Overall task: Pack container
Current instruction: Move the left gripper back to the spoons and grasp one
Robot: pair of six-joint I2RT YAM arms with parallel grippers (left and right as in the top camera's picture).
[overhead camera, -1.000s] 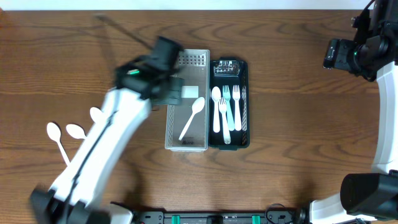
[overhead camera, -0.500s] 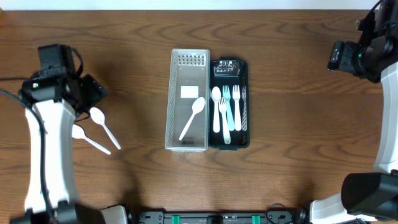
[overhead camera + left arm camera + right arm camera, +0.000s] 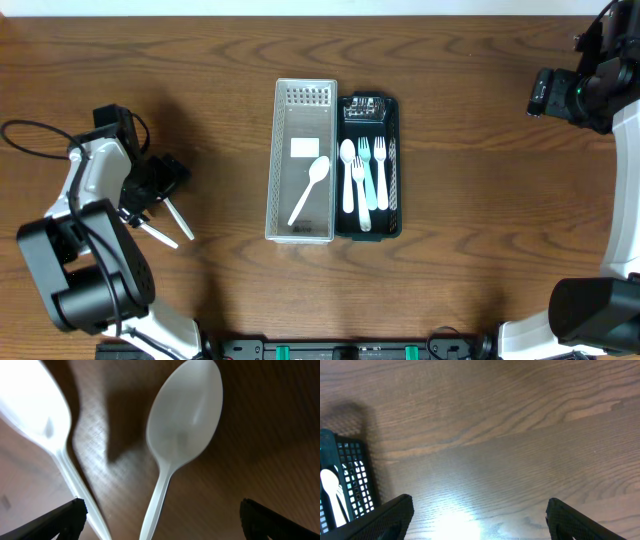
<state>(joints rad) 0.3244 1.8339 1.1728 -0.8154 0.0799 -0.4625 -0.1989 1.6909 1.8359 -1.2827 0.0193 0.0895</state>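
The spoon's handle (image 3: 156, 505) sits centred in my left gripper's open fingers, clear of the other spoon, so I should keep lowering them and close just behind the bowl (image 3: 165, 471).
Three white plastic spoons lie on the table at the left; only two of their handles (image 3: 176, 219) show past my left gripper (image 3: 160, 188) in the overhead view. In the left wrist view my left gripper (image 3: 160, 512) is open low over two of them. Its fingers straddle the handle of the right spoon (image 3: 184, 415), and the other spoon (image 3: 31, 407) lies at the left. A clear grey tray (image 3: 283, 228) holds one white spoon (image 3: 310, 188). A black tray (image 3: 393, 225) beside it holds a spoon and forks (image 3: 372, 170). My right gripper (image 3: 480, 507) is open and empty.
My right arm (image 3: 560, 90) hangs at the far right, above bare wood. The black tray's corner (image 3: 347, 477) shows at the left of the right wrist view. A black cable (image 3: 35, 128) loops at the far left by my left arm.
My left arm has swung away from the clear tray to the far left and come down over the loose spoons. The right arm has hardly moved.
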